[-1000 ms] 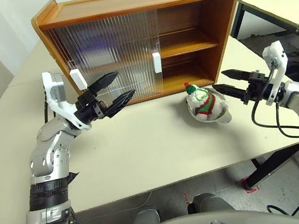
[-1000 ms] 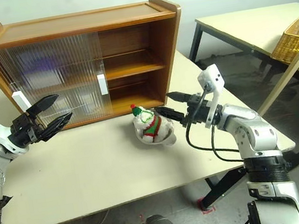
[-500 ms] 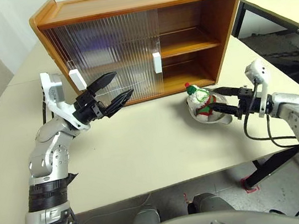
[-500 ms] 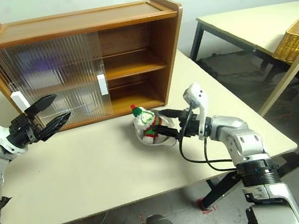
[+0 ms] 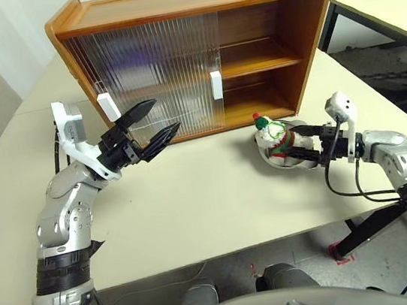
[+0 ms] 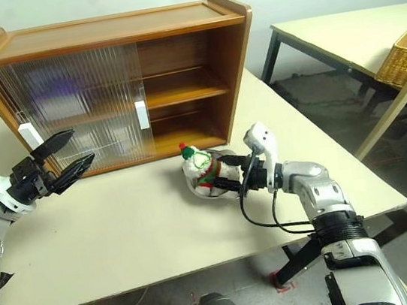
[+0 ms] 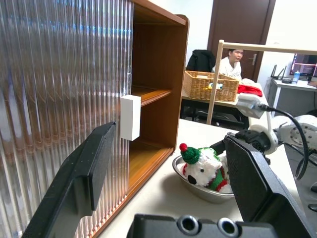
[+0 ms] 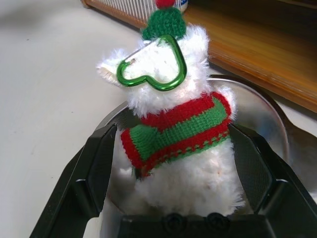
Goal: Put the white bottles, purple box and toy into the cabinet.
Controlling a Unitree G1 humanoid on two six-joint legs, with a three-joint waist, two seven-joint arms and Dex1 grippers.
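My gripper will lift the toy (image 5: 275,139) free and leave the silver bowl behind, empty, because the bowl shows a gap (image 8: 260,116) beside the toy.
The toy (image 5: 274,139), a fluffy white plush with a green hat and a red-and-green scarf, sits in a shallow silver bowl (image 5: 305,162) in front of the cabinet (image 5: 190,2). My right gripper (image 8: 174,131) is open, with one black finger on either side of the toy's body. Further left, my left gripper (image 5: 167,113) hangs open and empty in the air before the ribbed sliding doors (image 5: 154,68). Both doors cover the cabinet's left part, while its right part stands open with bare shelves. The white bottles and purple box are already in the cabinet, blurred behind the doors. A faint purple smear shows through the doors.
The cabinet stands at the back of a beige table (image 5: 195,199), whose near edge runs below my arms. A second table (image 5: 387,5) with a wicker basket (image 6: 405,52) stands to the right. A person (image 7: 233,62) sits far behind it.
My right gripper has sunk and moved in toward the bowl, from above and beside it to straddling the toy. The left gripper has stayed where it was.
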